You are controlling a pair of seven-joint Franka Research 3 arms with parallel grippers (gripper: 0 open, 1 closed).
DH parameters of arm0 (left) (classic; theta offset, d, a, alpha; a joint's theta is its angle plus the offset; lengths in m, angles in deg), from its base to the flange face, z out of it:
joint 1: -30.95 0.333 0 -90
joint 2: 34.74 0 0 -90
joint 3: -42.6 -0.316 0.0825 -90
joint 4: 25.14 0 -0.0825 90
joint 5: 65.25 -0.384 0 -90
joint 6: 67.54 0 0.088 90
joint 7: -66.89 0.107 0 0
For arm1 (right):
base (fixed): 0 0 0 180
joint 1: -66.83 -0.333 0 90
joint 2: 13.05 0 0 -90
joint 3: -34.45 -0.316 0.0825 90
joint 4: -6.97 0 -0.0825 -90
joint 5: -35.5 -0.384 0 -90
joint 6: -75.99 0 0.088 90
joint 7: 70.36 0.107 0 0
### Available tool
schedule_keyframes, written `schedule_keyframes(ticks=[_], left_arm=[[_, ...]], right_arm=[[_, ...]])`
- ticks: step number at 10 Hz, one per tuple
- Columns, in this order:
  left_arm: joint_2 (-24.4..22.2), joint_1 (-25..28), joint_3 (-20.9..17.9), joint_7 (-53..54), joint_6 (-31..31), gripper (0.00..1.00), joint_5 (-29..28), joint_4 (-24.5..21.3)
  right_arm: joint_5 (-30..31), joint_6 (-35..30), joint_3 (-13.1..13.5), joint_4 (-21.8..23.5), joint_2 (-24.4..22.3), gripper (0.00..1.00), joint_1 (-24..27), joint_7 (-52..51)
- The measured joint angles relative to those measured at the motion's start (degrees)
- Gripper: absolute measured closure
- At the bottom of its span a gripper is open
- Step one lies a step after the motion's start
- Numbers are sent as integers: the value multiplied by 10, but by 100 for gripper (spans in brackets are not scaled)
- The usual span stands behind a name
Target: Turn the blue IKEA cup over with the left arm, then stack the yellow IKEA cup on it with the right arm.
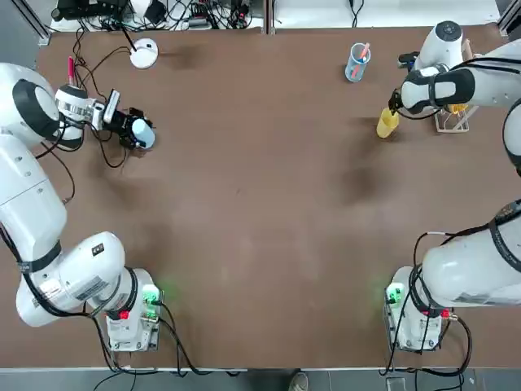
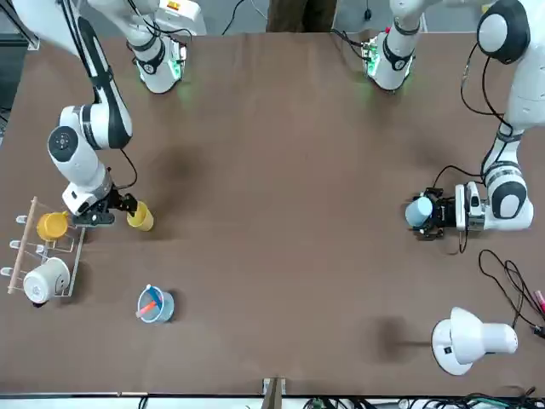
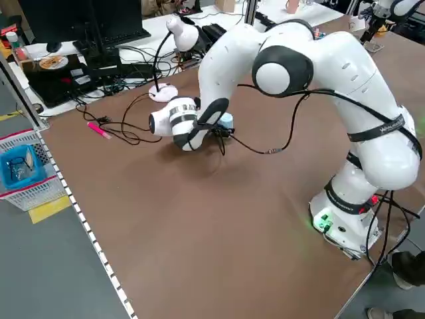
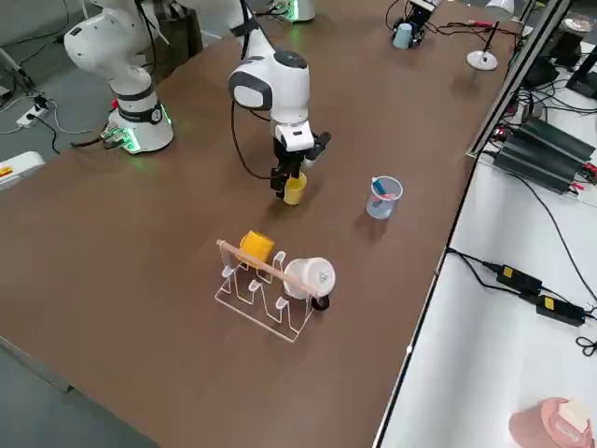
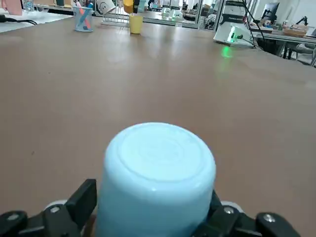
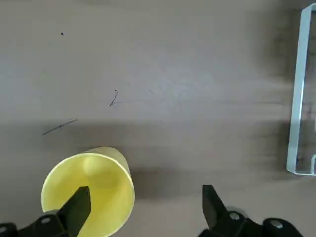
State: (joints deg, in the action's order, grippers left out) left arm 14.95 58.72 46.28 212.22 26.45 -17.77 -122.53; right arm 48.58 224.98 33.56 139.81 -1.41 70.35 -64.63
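Observation:
The yellow cup [image 2: 140, 216] narrows [image 2: 146, 224] toward its bottom, so it will fit down inside the light-blue cup, with the yellow cup's rim sticking up, when the robot lowers it.
The light-blue cup [image 1: 143, 133] [image 2: 418, 211] [image 5: 158, 168] is upside down, base up, at the table's far left. My left gripper [image 1: 134, 130] [image 5: 153, 197] reaches in level with the table and is still open around it, just starting to close. I cannot tell whether its rim touches the table. The yellow cup [image 1: 387, 123] [image 2: 140, 216] [image 6: 89, 190] stands mouth up at the far right. My right gripper [image 1: 394, 104] [image 6: 143, 195] hangs over it, open. One finger [image 6: 75, 202] sits over the cup's mouth; the other stands well clear to the side.
A clear-blue tumbler [image 1: 356, 62] with a pink stick stands at the back right. A rack [image 1: 454, 116] [image 2: 43, 256] with an orange-yellow mug and a white mug is just beyond the yellow cup. A white lamp [image 1: 144, 53] and cables lie at the back left.

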Motion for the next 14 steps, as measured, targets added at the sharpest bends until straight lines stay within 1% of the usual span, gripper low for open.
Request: schedule_keyframes(ticks=[1, 2, 4, 5, 7, 9, 10, 11, 12, 13, 14], left_arm=[[0, 0, 0, 3, 0, 13, 0, 0], [0, 0, 1, 5, 0, 27, 0, 1], [-4, -6, 8, 6, 11, 30, 0, 9], [-17, -15, 9, 6, 24, 32, 0, 15], [-69, -33, 9, 4, 31, 32, -9, 21], [-133, -45, 8, -35, 31, 32, -61, 21], [-156, -50, 8, -62, 31, 32, -81, 20], [-175, -61, 9, -82, 31, 32, -93, 20], [-197, -82, 8, -105, 32, 32, -100, 20], [-220, -105, 8, -137, 39, 32, -118, 20], [-246, -127, 9, -183, 52, 32, -150, 20]], right_arm=[[0, 2, 0, 0, 2, 0, 0, 0], [0, 4, 0, 0, 3, 0, 0, 0], [1, 16, 0, 0, 8, 0, 0, 0], [1, 24, 0, 0, 15, 0, 0, 0], [2, 36, 0, 0, 28, 0, 0, 0], [7, 46, -1, 0, 36, 0, 0, 0], [10, 50, -1, 0, 39, 0, 0, 0], [13, 53, -1, 0, 42, 1, 0, 1], [15, 55, -1, 0, 44, 2, 0, 1], [16, 56, -1, 0, 46, 17, 0, 1], [16, 56, 0, 0, 47, 24, 0, 1]])
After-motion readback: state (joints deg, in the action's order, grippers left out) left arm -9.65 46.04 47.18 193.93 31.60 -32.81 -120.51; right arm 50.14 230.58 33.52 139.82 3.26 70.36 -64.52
